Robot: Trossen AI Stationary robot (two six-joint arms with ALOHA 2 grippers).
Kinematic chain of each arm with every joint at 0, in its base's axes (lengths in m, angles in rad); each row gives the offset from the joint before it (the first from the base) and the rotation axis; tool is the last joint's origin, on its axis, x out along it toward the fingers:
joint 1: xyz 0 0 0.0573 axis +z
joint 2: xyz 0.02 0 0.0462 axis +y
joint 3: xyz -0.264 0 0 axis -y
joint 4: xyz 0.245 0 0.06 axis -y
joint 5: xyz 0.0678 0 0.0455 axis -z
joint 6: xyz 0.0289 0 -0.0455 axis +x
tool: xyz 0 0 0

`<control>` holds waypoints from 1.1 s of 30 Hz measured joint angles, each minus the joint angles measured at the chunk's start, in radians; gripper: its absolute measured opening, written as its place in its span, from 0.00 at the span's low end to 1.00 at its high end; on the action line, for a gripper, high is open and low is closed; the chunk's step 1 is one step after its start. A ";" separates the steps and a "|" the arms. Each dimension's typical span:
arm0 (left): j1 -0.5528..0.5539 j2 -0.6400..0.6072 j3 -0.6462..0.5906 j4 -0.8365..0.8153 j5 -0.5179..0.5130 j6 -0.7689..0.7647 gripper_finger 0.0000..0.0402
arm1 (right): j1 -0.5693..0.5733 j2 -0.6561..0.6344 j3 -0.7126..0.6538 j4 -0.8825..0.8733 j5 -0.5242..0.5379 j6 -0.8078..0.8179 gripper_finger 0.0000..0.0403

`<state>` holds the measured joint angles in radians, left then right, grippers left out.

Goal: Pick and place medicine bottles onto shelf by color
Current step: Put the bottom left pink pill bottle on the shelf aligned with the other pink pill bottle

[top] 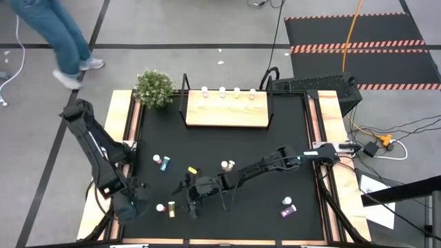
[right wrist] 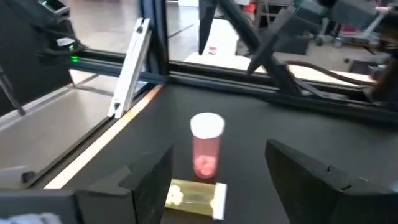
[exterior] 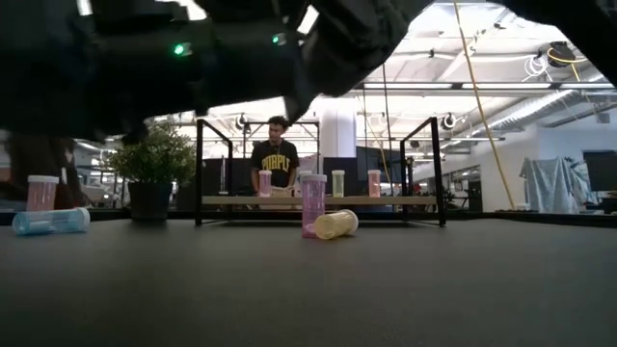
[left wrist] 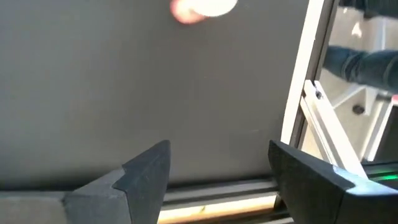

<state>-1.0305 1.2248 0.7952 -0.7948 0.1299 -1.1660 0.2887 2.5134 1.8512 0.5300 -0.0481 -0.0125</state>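
Note:
The yellow bottle lies across my right gripper's path to the upright pink bottle, so next my left gripper raises the pink bottle (top: 160,207) and passes it over.
Small white-capped medicine bottles stand and lie about the black mat. A pink bottle (top: 161,207) stands upright near the front left, with a yellow one (top: 171,207) lying beside it. My right gripper (top: 190,204) reaches level toward this pair, open; in its wrist view the yellow bottle (right wrist: 196,198) lies low between the fingers and the pink one (right wrist: 207,146) stands just beyond. My left gripper (top: 132,204) hovers open at the front left corner, pointing down, with the pink bottle's cap (left wrist: 202,7) ahead of it. The shelf (top: 226,114) at the far middle carries several bottles.
More bottles lie on the mat: pink and teal (top: 162,162), yellow (top: 192,169), a pair (top: 226,165) and two near the right (top: 286,207). A potted plant (top: 155,88) stands left of the shelf. Wooden rails edge the table. A person (exterior: 278,159) stands beyond the shelf.

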 joint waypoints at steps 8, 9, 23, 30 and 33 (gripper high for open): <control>-0.009 0.162 -0.001 0.063 -0.136 -0.021 0.67 | 0.007 0.118 0.141 -0.002 -0.035 -0.003 0.62; -0.008 0.170 -0.001 0.064 -0.167 -0.026 0.67 | 0.007 0.125 0.146 -0.001 -0.034 -0.003 0.62; 0.011 0.238 -0.001 0.135 -0.374 -0.023 0.67 | -0.036 0.137 0.153 0.003 -0.038 0.003 0.62; 0.034 0.342 -0.002 0.167 -0.338 -0.019 0.67 | -0.023 0.137 0.152 -0.011 -0.088 0.001 0.62; 0.051 0.341 -0.002 0.164 -0.276 -0.014 0.67 | -0.016 0.137 0.152 -0.050 -0.087 0.004 0.62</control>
<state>-0.9794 1.5656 0.7933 -0.6312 -0.1466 -1.1797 0.2725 2.6507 2.0037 0.4798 -0.1352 -0.0089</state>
